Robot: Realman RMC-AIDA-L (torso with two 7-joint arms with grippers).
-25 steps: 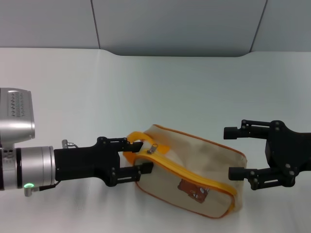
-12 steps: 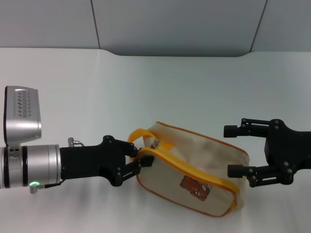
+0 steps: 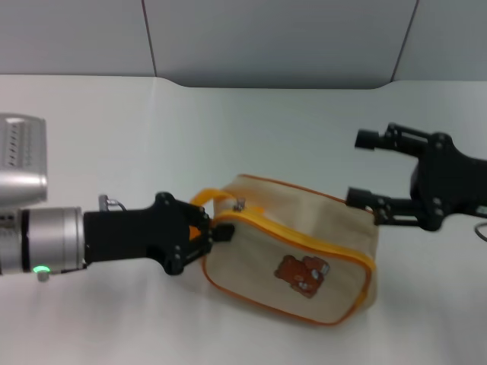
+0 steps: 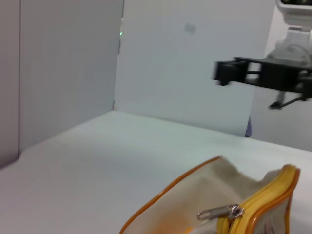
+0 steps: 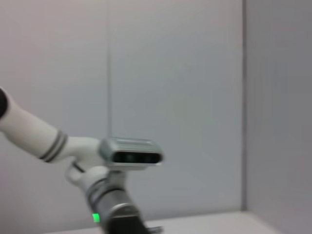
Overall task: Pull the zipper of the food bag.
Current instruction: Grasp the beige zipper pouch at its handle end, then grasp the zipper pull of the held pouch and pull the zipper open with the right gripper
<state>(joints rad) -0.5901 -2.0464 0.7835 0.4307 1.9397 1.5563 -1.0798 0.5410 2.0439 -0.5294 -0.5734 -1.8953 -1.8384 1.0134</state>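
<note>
The silver pull tab (image 3: 240, 204) stands free while my left gripper holds the bag below the strap handle (image 3: 204, 198), so my right gripper should pull the tab along the zipper.
The cream pouch (image 3: 259, 251) stands on its side at the table's middle front, with its brown bear patch (image 3: 298, 274) facing me. The yellow-orange zipper (image 3: 335, 251) runs along its upper edge, and the silver pull tab (image 3: 239, 204) sits at its left end. My left gripper (image 3: 205, 232) is shut on the bag's left end, just below the yellow strap handle (image 3: 204, 199). My right gripper (image 3: 364, 169) is open, just above the bag's upper right corner. The left wrist view shows the pull tab (image 4: 219, 213) and the right gripper (image 4: 243, 73) farther off.
The white table (image 3: 152, 137) reaches back to grey wall panels (image 3: 274, 38). The right wrist view shows only the wall, a strip of the white table and my left arm (image 5: 112, 195) with its camera; the bag is out of that view.
The left gripper closed on the bag's left end, and the bag tipped up so the bear patch faces me. The right gripper rose and moved back, above the bag's right corner.
</note>
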